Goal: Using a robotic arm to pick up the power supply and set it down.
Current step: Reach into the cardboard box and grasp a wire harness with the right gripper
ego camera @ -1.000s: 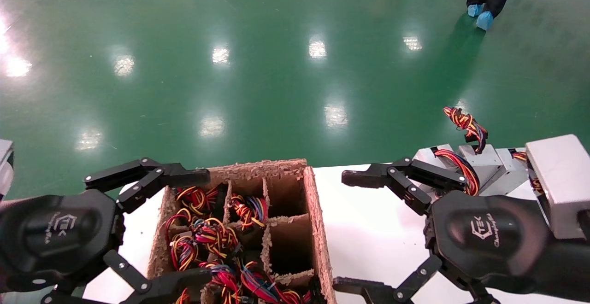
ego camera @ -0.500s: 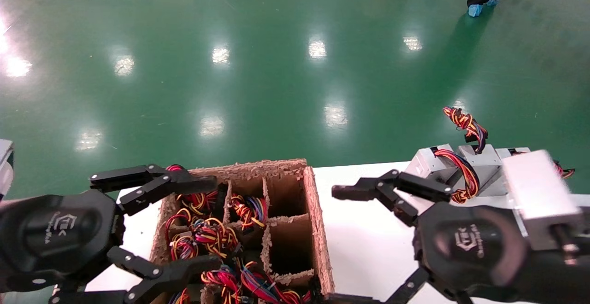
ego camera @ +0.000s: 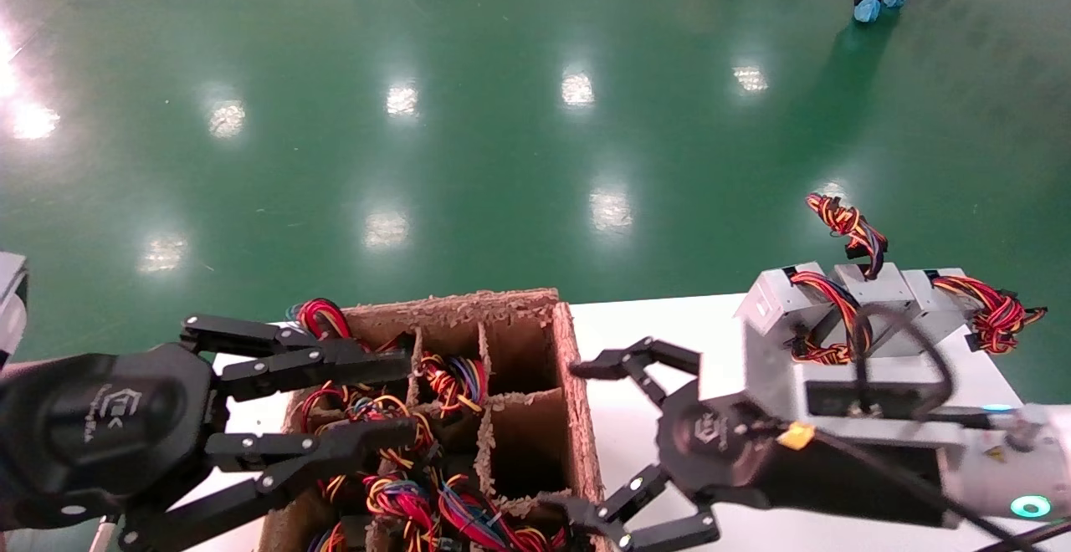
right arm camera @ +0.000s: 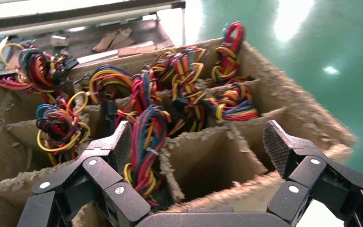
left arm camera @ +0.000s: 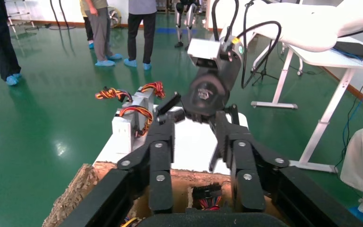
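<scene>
I expect a hidden power supply to come up hanging underneath when I lift the red-blue-yellow bundle (ego camera: 474,518), because matching wires (ego camera: 841,297) come out of the grey power supply boxes.
Three grey power supply boxes lean together at the white table's far right. The rightmost power supply (ego camera: 941,288) carries a knotted red-and-yellow wire bundle (ego camera: 994,315). My right gripper (ego camera: 565,435) on the white-and-silver arm is open and holds nothing. It points at the cardboard box (ego camera: 577,418), level with the box's right wall. In the right wrist view the right gripper (right arm camera: 199,142) frames an empty compartment (right arm camera: 208,163), with a red-blue-yellow bundle (right arm camera: 146,142) beside one finger. My left gripper (ego camera: 407,396) is closing over the box's left compartments.
The cardboard box's left and middle cells are packed with coloured wire bundles (ego camera: 368,431); the two far right cells are bare. White table (ego camera: 661,326) lies between the box and the grey boxes. A person's feet (ego camera: 874,4) stand far off on the green floor.
The right arm has turned and swung left and down, so its gripper now faces the cardboard box. The left gripper's fingers have narrowed and shifted right over the box.
</scene>
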